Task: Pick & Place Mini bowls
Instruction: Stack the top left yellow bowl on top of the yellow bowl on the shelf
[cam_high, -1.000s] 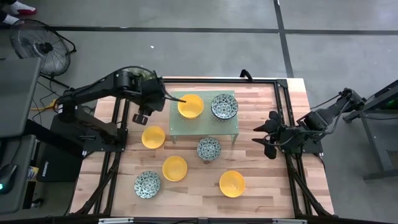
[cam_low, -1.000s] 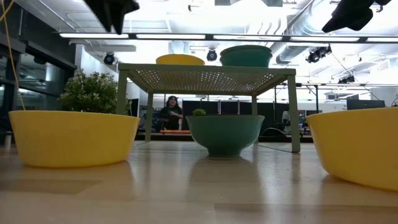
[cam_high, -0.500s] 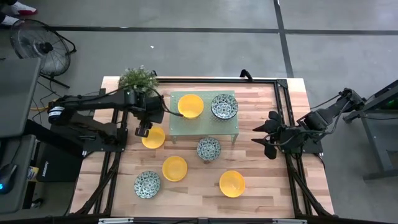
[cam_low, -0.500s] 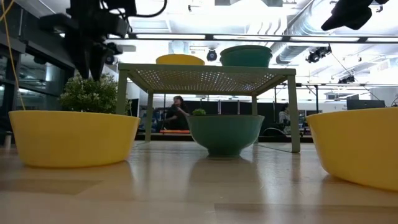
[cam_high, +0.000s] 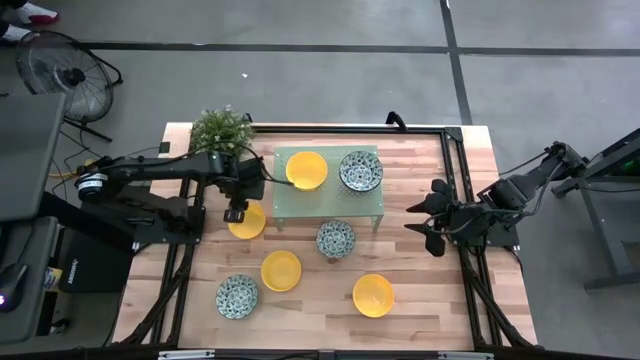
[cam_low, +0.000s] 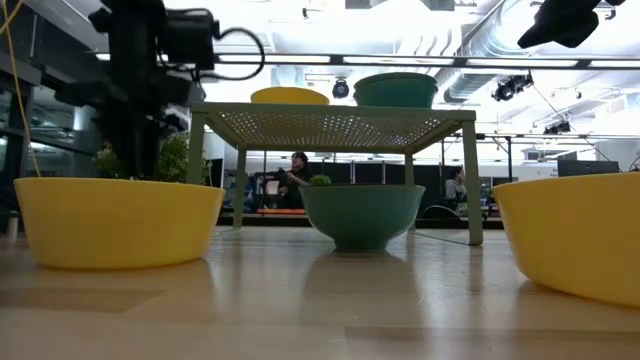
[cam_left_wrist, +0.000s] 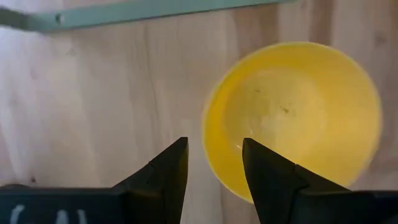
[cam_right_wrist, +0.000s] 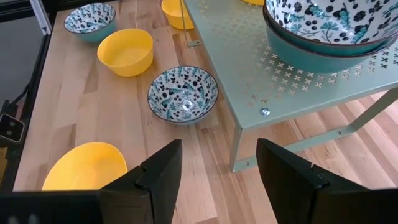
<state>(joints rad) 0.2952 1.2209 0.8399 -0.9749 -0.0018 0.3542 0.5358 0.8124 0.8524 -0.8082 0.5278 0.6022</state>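
My left gripper's open fingers straddle the rim (cam_left_wrist: 210, 154) of the yellow bowl (cam_high: 251, 223) beside the stand. I keep moving them down until they are on both sides of the bowl's side, then close them.
My left gripper (cam_high: 236, 214) (cam_left_wrist: 214, 146) is open and points down over the yellow mini bowl (cam_high: 249, 222) (cam_left_wrist: 292, 118) just left of the pale green stand (cam_high: 330, 203). One finger is outside the bowl's rim, the other above its inside. I cannot see them touching it. On the stand sit a yellow bowl (cam_high: 306, 170) and a patterned bowl (cam_high: 360, 171) stacked on another (cam_right_wrist: 323, 56). On the wood rest three yellow bowls and two patterned ones. My right gripper (cam_high: 418, 215) (cam_right_wrist: 217, 149) waits open at the right.
A small leafy plant (cam_high: 222, 127) stands at the table's far left corner, behind the left arm. A black frame (cam_high: 455, 180) runs round the table top. In the low view a near yellow bowl (cam_low: 120, 220) hides my left gripper's fingertips. People move about in the room beyond.
My left gripper has moved from beside the stand's far left part toward the table's near edge and come down over the yellow bowl left of the stand. The arm has swung off the plant, which now shows. No bowl has moved.
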